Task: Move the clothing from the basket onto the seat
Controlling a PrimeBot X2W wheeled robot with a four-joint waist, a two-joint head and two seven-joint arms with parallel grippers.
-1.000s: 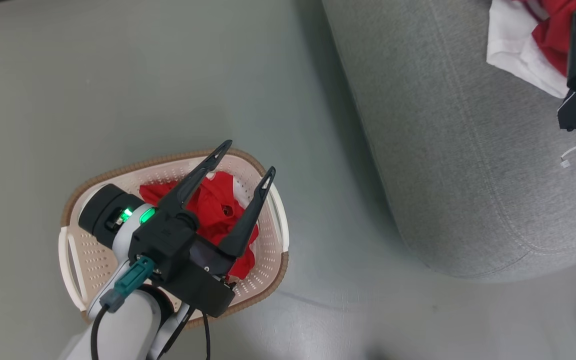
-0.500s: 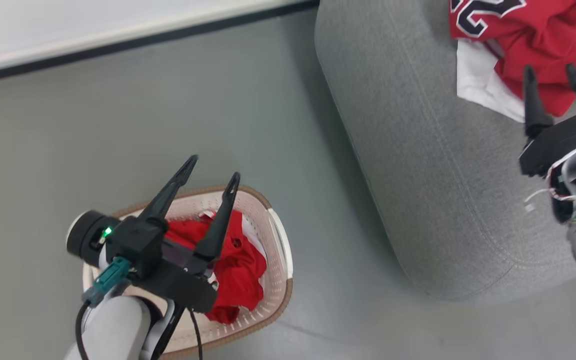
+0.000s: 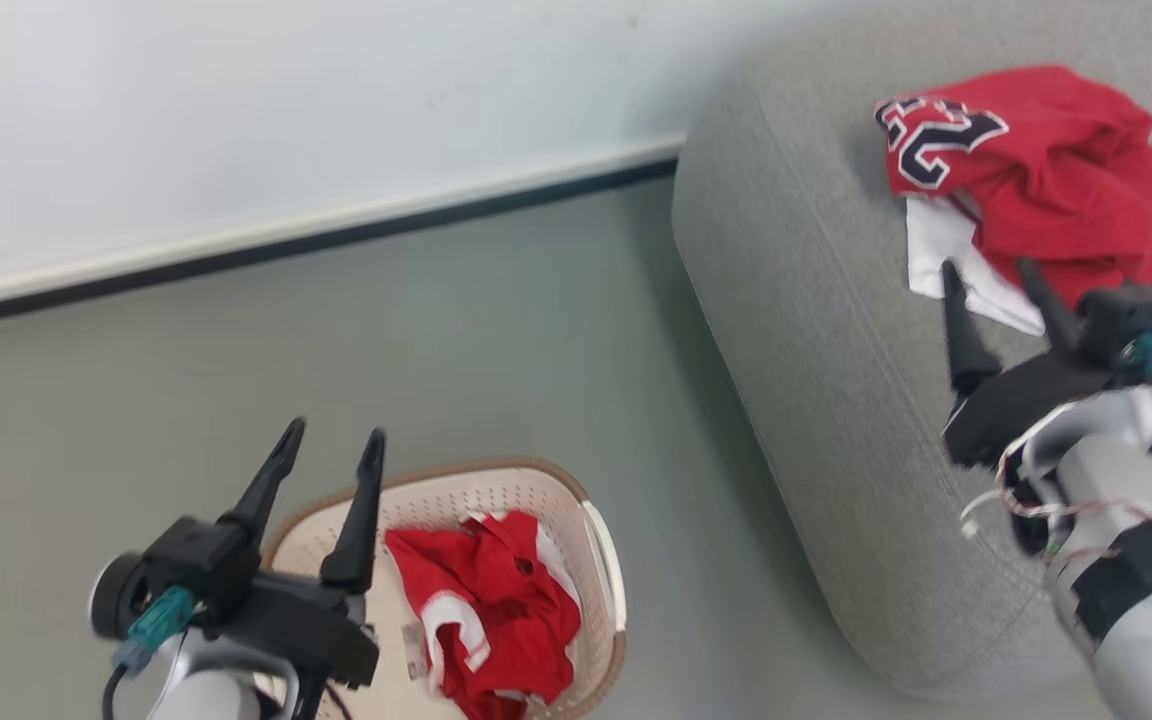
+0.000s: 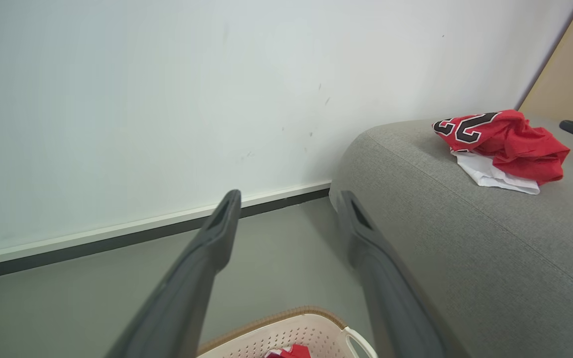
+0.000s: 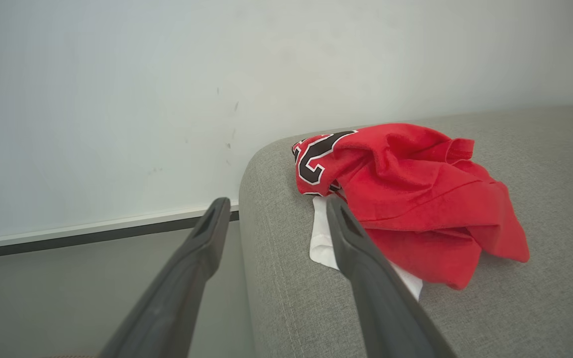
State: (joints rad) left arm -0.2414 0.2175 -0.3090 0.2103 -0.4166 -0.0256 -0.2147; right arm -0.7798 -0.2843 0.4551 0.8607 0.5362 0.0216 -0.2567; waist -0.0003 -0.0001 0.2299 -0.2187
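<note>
The basket's cream bottom (image 3: 393, 614) shows beside the heap, so the whole heap should hang together and leave the basket empty when the robot lifts the red white-trimmed piece (image 3: 500, 606).
A red jersey (image 3: 1046, 170) with navy-and-white lettering lies crumpled on the grey seat (image 3: 816, 330), also seen as the jersey (image 5: 406, 194) and the jersey (image 4: 505, 146) in the wrist views. A red white-trimmed piece (image 3: 486, 610) lies in the cream basket (image 3: 601, 540) at the bottom of the head view. My left gripper (image 3: 333, 437) hovers open over the basket's left end, holding nothing. My right gripper (image 3: 988, 268) stands open and empty just below the jersey, above the seat.
A white wall (image 3: 286, 110) with a dark baseboard (image 3: 336, 235) runs behind the grey floor (image 3: 436, 350). The basket rim (image 4: 286, 323) shows at the bottom of the left wrist view, beside the seat's rounded edge (image 4: 361, 164).
The head camera has tilted up, bringing the wall into view. My left gripper has moved left, off the red piece in the basket. My right gripper has drawn back from the jersey.
</note>
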